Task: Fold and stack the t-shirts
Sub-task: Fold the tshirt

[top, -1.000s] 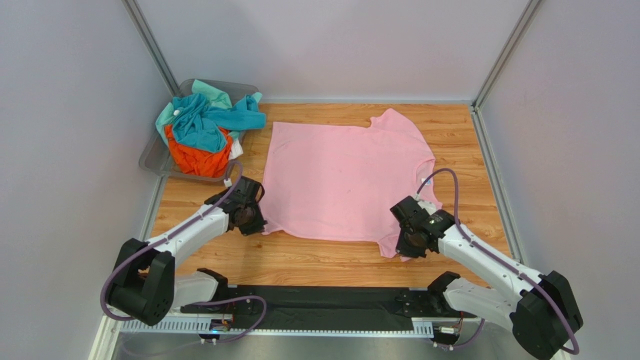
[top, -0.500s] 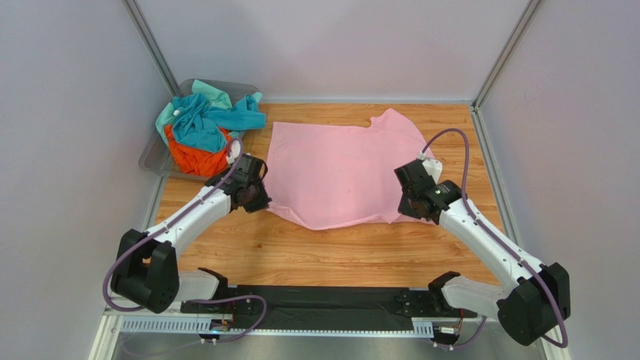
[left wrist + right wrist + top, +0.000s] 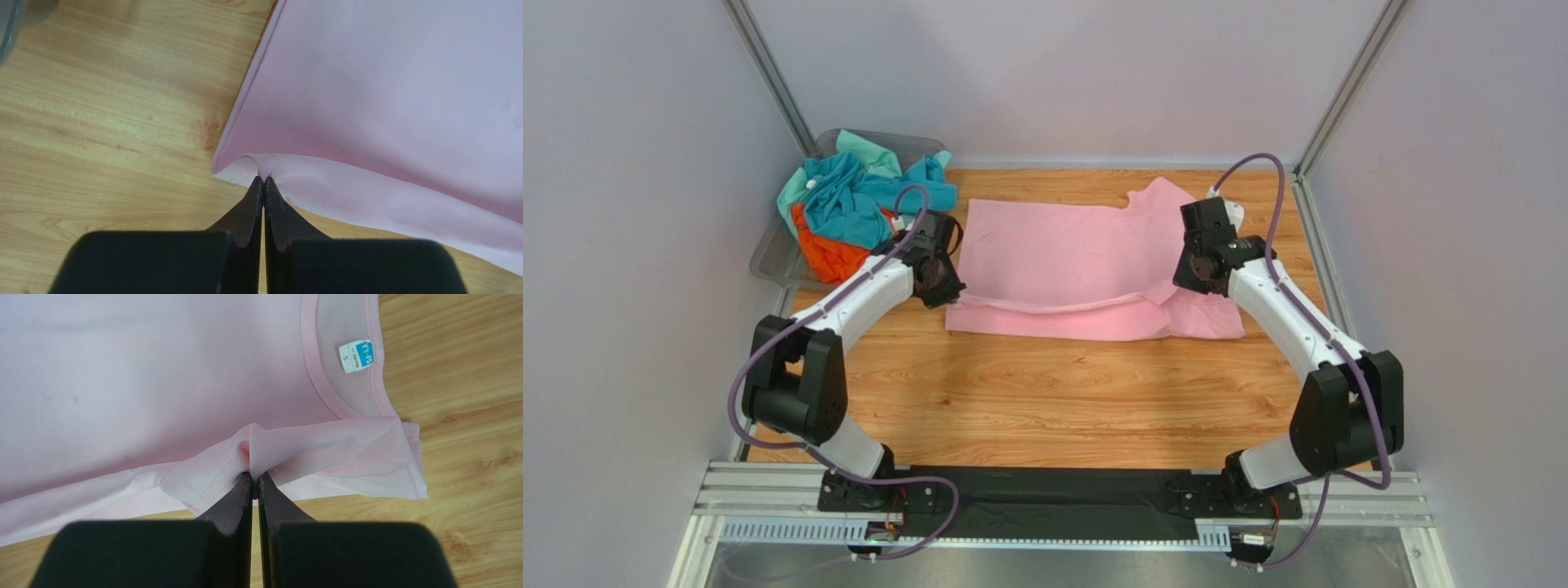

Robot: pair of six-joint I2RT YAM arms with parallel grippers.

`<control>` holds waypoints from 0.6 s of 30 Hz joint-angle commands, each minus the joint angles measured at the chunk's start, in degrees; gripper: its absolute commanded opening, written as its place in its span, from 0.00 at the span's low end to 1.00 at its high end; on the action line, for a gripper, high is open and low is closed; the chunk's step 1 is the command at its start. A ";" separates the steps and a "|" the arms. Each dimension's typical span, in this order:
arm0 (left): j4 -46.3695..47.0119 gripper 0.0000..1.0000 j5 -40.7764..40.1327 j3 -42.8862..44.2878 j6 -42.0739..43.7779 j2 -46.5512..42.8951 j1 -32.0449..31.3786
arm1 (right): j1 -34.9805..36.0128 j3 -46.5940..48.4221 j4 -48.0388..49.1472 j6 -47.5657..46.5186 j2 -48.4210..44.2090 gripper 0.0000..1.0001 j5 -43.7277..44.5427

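Note:
The held edge (image 3: 1051, 308) is straight across the pink t-shirt, so the robot's right gripper should keep going just a little toward the middle (image 3: 1151, 255) of the shirt and then let go, leaving the near strip folded over.
A pink t-shirt (image 3: 1081, 251) lies on the wooden table, its near strip carried up and over toward the middle of the shirt, with a fold along the near edge. My left gripper (image 3: 938, 279) is shut on the shirt's left corner, and the pinch shows in the left wrist view (image 3: 263, 179). My right gripper (image 3: 1195, 272) is shut on the shirt's near sleeve, and the pinch shows in the right wrist view (image 3: 253, 473). The neck label (image 3: 356, 355) shows beyond it. More t-shirts, teal and orange (image 3: 844, 214), are piled in a bin.
A clear plastic bin (image 3: 775, 260) stands at the back left, beside the left gripper. Grey walls close in the table on both sides and at the back. Bare wood (image 3: 1075, 392) stretches between the shirt and the arm bases.
Both grippers have moved away from the near edge toward the back, carrying the shirt's near hem with them. The shirt went from flat to folded over on itself.

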 commanded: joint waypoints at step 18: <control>-1.51 0.16 -4.28 15.83 3.47 15.35 1.87 | -5.41 17.73 5.90 -4.80 23.73 0.10 -3.88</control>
